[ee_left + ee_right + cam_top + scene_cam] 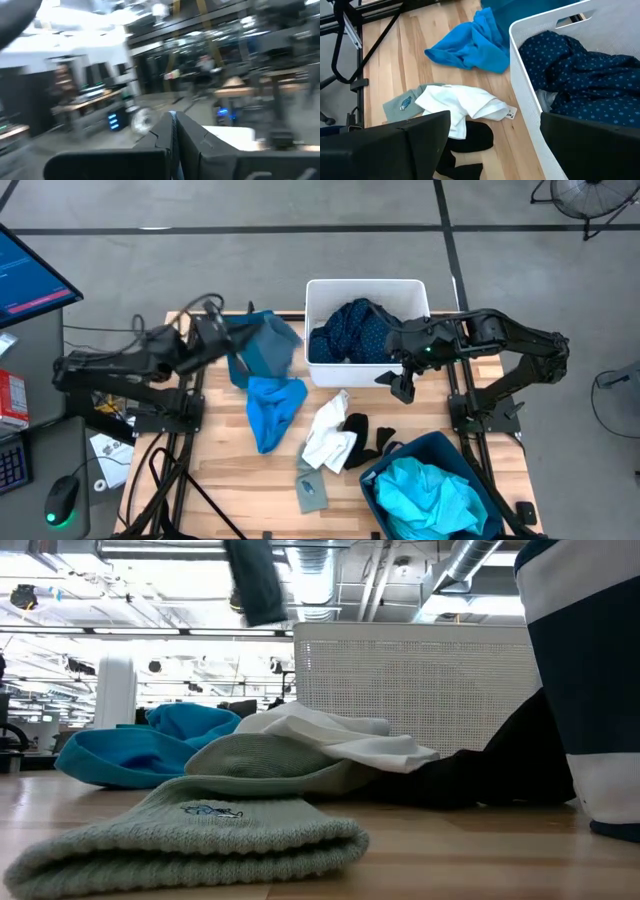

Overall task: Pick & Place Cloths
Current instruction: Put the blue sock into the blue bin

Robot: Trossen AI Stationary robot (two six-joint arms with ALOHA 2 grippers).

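My left gripper should go on lowering the pale blue-grey cloth, which hangs over the teal bin beside the white tub, until the cloth rests inside the bin, and then let go.
My left gripper is over the table's far left part, shut on the pale blue-grey cloth; that cloth's lower end shows hanging at the top of the low view. The bright blue cloth lies flat on the table below it. The white cloth, the black pieces and a grey knitted piece lie mid-table. The navy dotted cloth lies in the white tub. My right gripper hovers open just off the tub's near right corner, touching nothing. My left gripper holds the pale blue-grey cloth by its upper part, pinched between the shut fingers. The cloth is lifted clear of the table and hangs below the gripper, slack. The wrist view hides the place of contact behind the fingers; one layer or several, I cannot tell.
A teal and navy fabric bin at the near right holds a turquoise cloth. The white tub stands at the table's far middle. Cables run under the left arm, off the table's left edge. Bare wood shows at the near left.
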